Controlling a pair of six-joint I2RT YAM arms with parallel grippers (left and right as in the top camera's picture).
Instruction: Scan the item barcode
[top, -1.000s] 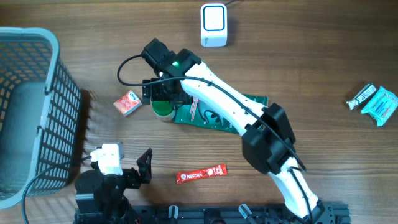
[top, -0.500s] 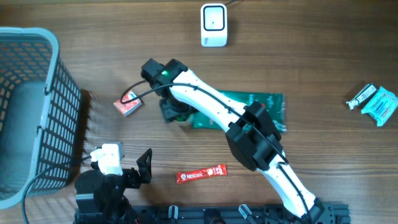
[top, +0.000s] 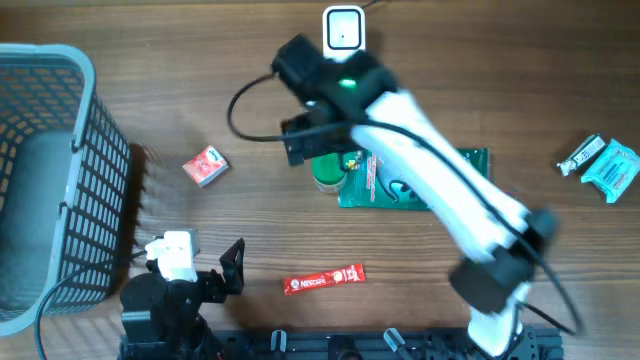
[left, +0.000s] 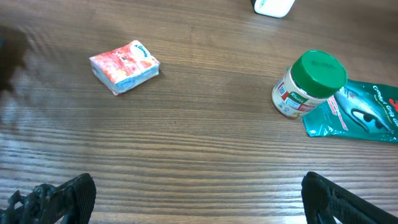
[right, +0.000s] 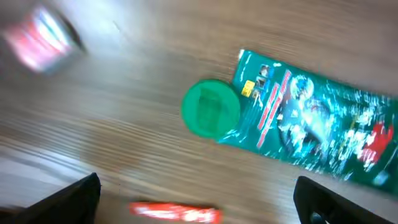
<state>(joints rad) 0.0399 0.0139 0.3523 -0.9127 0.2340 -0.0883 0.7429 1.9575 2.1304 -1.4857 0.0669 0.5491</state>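
Observation:
The jar is standing up with its green lid (top: 327, 171) toward the robot's right gripper, so the robot should lay the jar on its side and grasp its body (left: 293, 98) before scanning.
A white scanner (top: 343, 40) stands at the back of the table. A small jar with a green lid (top: 328, 172) (right: 210, 107) stands in the middle, with its side against the left end of a flat green packet (top: 425, 185) (right: 311, 127). My right gripper (top: 308, 140) (right: 205, 205) hovers above the jar, blurred by motion. It is open with nothing between its fingers (right: 74, 199). My left gripper (top: 200, 268) (left: 202, 199) sits low at the front left, open and empty. From there it faces the jar (left: 309, 84).
A red box (top: 205, 165) (left: 124, 66) lies left of the jar. A red stick sachet (top: 323, 280) (right: 174, 213) lies near the front edge. A grey mesh basket (top: 60, 60) fills the left side. Two wrapped sweets (top: 600, 165) lie at the far right.
My right arm has swung right and toward the back. The jar and green packet now lie further right than a second ago. The left arm has not moved.

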